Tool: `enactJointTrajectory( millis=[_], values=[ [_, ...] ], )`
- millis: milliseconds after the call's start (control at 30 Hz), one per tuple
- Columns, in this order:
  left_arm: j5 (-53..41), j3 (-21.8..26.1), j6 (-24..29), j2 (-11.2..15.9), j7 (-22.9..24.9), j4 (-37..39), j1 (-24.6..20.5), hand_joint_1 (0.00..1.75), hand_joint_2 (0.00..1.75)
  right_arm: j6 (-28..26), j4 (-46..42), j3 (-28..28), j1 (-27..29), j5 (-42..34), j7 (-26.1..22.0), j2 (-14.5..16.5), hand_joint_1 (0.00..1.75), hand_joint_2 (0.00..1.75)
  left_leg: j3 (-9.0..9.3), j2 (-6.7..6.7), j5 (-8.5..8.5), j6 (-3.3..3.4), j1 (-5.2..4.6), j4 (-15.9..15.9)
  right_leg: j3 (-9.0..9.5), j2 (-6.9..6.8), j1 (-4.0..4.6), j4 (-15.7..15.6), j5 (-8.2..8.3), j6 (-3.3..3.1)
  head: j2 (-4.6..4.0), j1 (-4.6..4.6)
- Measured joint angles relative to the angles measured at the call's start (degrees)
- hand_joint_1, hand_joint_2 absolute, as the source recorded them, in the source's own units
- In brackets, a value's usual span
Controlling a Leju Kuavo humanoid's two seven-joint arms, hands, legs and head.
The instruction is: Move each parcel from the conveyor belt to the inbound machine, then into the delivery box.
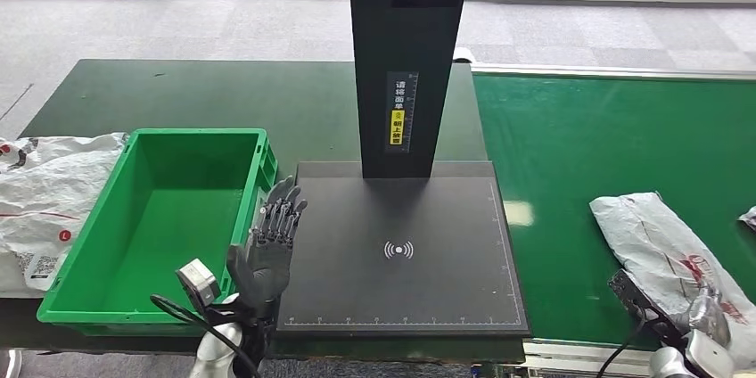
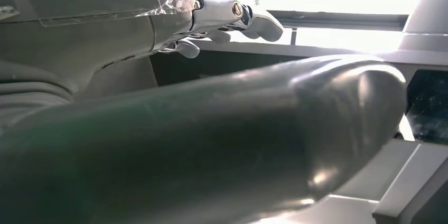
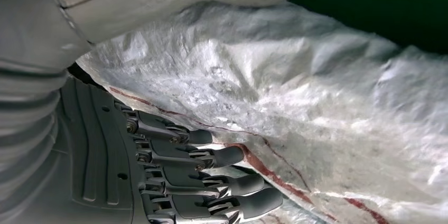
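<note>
I expect the white parcel (image 1: pixel 670 258) to bend and sag from my left gripper when I carry it, because slack, wrinkled plastic (image 1: pixel 631 211) shows at the parcel's far end.
A white parcel (image 1: pixel 655 240) with red print lies on the green conveyor belt (image 1: pixel 606 137) at the right. My right hand (image 1: pixel 704 329) is at its near end. In the right wrist view the parcel (image 3: pixel 296 92) sits between the thick thumb on one side and the dark fingers (image 3: pixel 211 155) on the other, but the hand is still open and does not grip it yet. My left hand (image 1: pixel 272 244) is raised with fingers apart and holds nothing, between the green delivery box (image 1: pixel 98 258) and the black inbound machine platform (image 1: pixel 446 217). The box is empty.
The machine's black column (image 1: pixel 410 48) rises from the back of the platform. White bags (image 1: pixel 40 200) lie left of the box. Another parcel's edge (image 1: pixel 749 216) shows at the far right of the belt.
</note>
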Motion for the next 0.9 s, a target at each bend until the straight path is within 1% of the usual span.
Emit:
enactJointTrajectory(
  millis=[100, 400, 533, 633, 700, 800, 900],
  values=[
    [-0.63, 0.04, -0.28, 0.0, -0.08, 0.99, -0.68, 0.0, 0.0, -0.42, 0.19, -0.28, 0.37, 0.33, -1.89, 0.35, 1.75, 1.75, 0.08, -0.02, -0.03, 0.09, 0.01, 0.0, 0.19, -0.04, 0.01, -0.06, 0.01, 0.06, 0.0, 0.0],
    [-1.34, 0.15, -0.27, -0.01, 0.15, 1.42, -0.85, 0.0, 0.0, -4.93, -1.54, -1.28, 0.61, 1.77, -4.26, 2.4, 1.75, 1.75, 0.04, -0.02, 0.01, 0.15, -0.01, 0.02, 0.22, -0.06, -0.02, -0.06, 0.09, 0.15, 0.0, 0.0],
    [-1.34, 0.19, -0.24, -0.05, 0.31, 1.4, -0.73, 0.0, 0.0, -7.82, -3.48, -1.28, 0.68, 1.6, -6.72, 3.69, 1.75, 1.75, -0.02, -0.01, 0.01, 0.14, 0.0, 0.0, 0.12, -0.06, 0.0, -0.02, 0.08, 0.14, 0.0, 0.0],
    [-1.35, 0.2, -0.1, -0.18, 0.43, 0.73, 0.01, 0.0, 0.0, -14.31, -7.28, -1.28, 1.44, -2.17, -12.52, 5.7, 1.75, 1.75, -0.12, 0.0, 0.02, 0.12, 0.0, 0.0, -0.04, -0.05, -0.01, 0.06, 0.08, 0.13, 0.0, 0.0],
    [-1.49, 0.2, 0.26, -0.32, 0.54, -0.03, 0.74, 0.0, 0.0, -18.86, -12.37, -1.27, 2.72, -7.47, -18.1, 7.65, 1.75, 1.75, -0.17, -0.04, 0.03, 0.11, 0.0, 0.0, -0.11, -0.06, -0.01, 0.09, 0.07, 0.11, 0.0, 0.0],
    [-2.01, 0.2, 1.09, -0.54, 0.64, -0.6, 1.3, 0.0, 0.0, -22.98, -24.09, -0.35, 6.39, -16.95, -26.6, 11.49, 1.75, 1.75, -0.23, -0.2, 0.05, 0.08, 0.01, -0.01, -0.12, -0.2, 0.01, 0.11, -0.01, 0.06, 0.0, 0.0],
    [-2.16, 0.2, 1.68, -0.57, 0.47, -0.76, 1.58, 0.0, 0.0, -25.7, -36.41, 2.15, 10.89, -21.07, -33.3, 15.6, 1.75, 1.75, -0.29, -0.23, 0.03, 0.02, 0.03, -0.03, -0.17, -0.21, 0.01, 0.15, -0.06, 0.03, 0.0, 0.0]
  ],
)
